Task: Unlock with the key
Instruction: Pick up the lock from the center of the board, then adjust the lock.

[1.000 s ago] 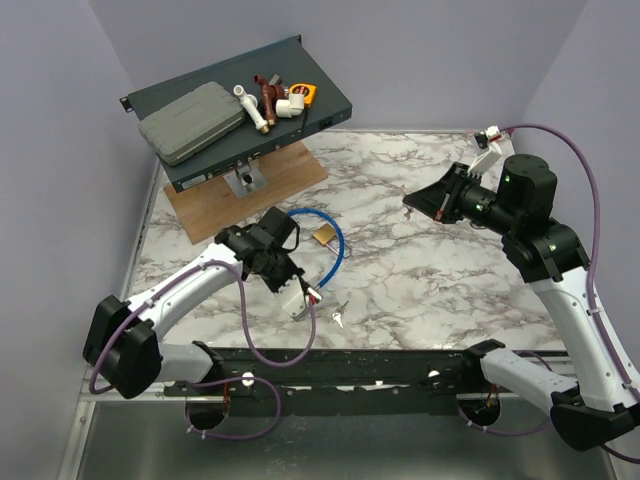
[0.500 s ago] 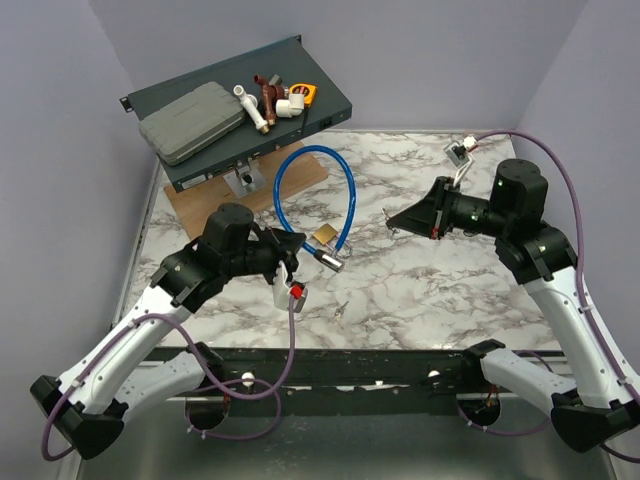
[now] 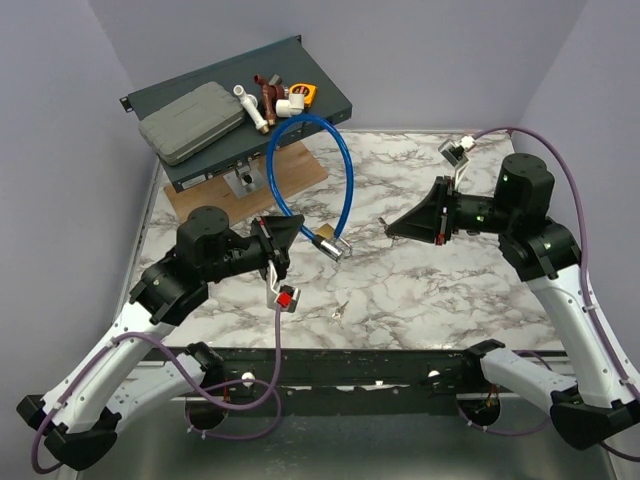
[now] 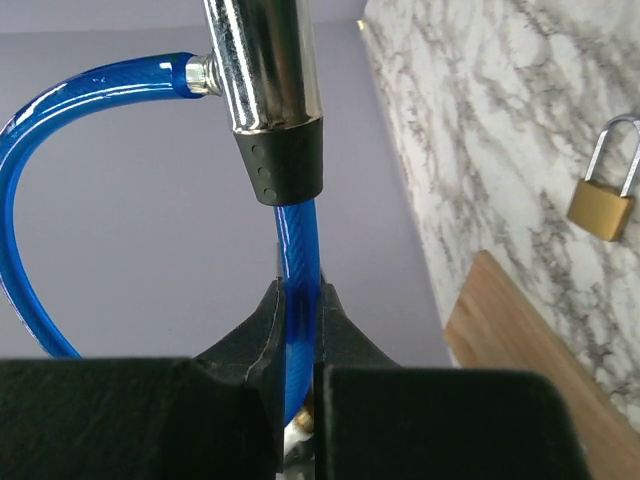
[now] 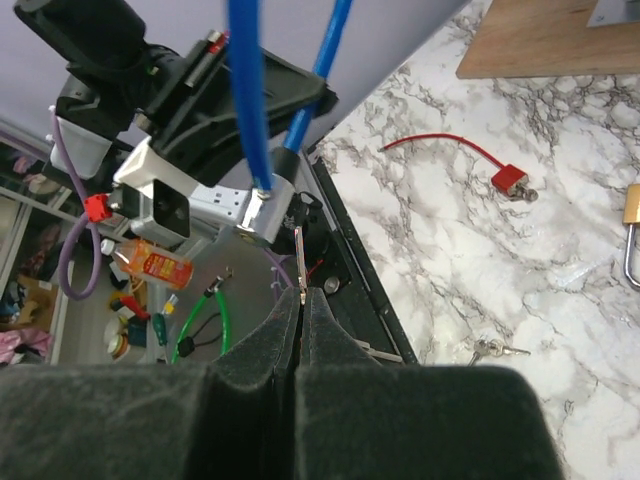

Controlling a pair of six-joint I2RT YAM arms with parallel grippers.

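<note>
The silver lock cylinder (image 3: pixel 329 248) slants toward the table's front edge, off my right gripper's key. My left gripper should turn the cylinder so it faces the key (image 3: pixel 386 228).
My left gripper (image 3: pixel 296 229) is shut on the blue cable (image 4: pixel 298 250) of a cable lock and holds it in the air. The blue loop (image 3: pixel 345 165) stands up and the silver lock cylinder (image 3: pixel 334 249) slants toward the table's front edge; it shows close up in the left wrist view (image 4: pixel 262 60). My right gripper (image 3: pixel 391 228) is shut on the key (image 5: pixel 301 260), a thin silver blade sticking out of its tips (image 5: pixel 303 295). The key's tip is a little way from the cylinder's end (image 5: pixel 262 212) and out of line with it. A brass padlock (image 4: pixel 601 205) lies on the marble table.
A small bunch of spare keys (image 3: pixel 339 309) lies near the front edge. A thin red cable with a red lock (image 5: pixel 510 180) lies on the marble. A dark shelf (image 3: pixel 330 100) with a grey case (image 3: pixel 190 122) and pipe fittings stands back left on a wooden board (image 3: pixel 300 180).
My left arm has lifted the blue cable lock off the table. My right gripper has swung round with the key but isn't lined up with the cylinder yet.
</note>
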